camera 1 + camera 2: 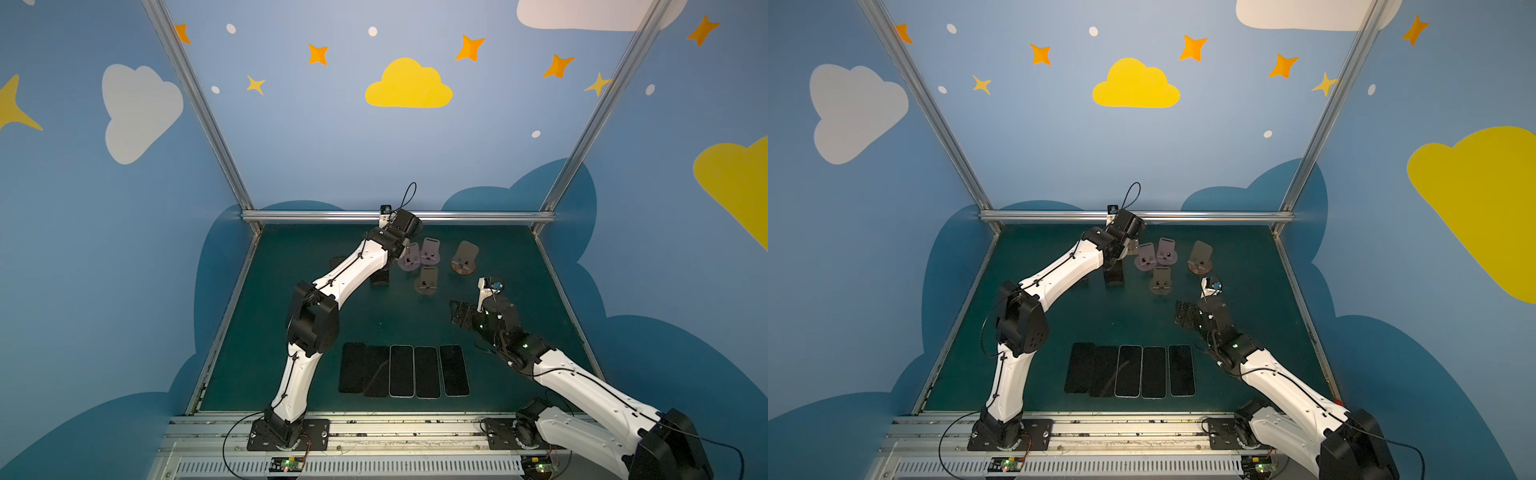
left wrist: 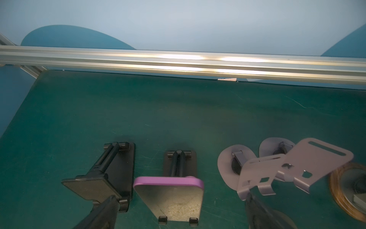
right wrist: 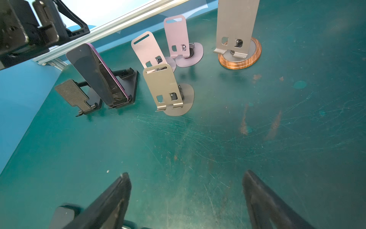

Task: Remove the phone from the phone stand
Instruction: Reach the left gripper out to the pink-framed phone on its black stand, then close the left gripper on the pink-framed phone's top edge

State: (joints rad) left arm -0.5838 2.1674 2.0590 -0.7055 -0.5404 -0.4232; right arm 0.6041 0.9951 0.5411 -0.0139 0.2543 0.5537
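Note:
The phone's purple top edge point(image 2: 169, 182) runs straight across the open gap of the left gripper's fingers, so the robot should keep lowering that gripper until they close on the phone's long sides point(image 2: 201, 200).
A phone point(image 2: 170, 196) with a purple edge leans upright in a black phone stand point(image 2: 179, 162) at the back of the green mat. The right wrist view shows the phone's dark screen point(image 3: 95, 77) and its stand point(image 3: 132, 83). In both top views the phone point(image 1: 380, 278) point(image 1: 1114, 274) is half hidden under my left arm. My left gripper point(image 2: 181, 195) is open, with one finger on each side of the phone's top and apart from it. My right gripper point(image 3: 186, 174) point(image 1: 459, 313) is open and empty over bare mat, well to the phone's right.
An empty black stand point(image 2: 111, 168) stands close beside the phone's stand. Two lilac stands point(image 3: 146, 49) point(image 3: 176, 35), a grey stand point(image 3: 162, 85) and a wood-based stand point(image 3: 237, 29) stand to the right. Several phones point(image 1: 403, 370) lie flat in a row near the front. An aluminium rail point(image 2: 178, 63) runs behind.

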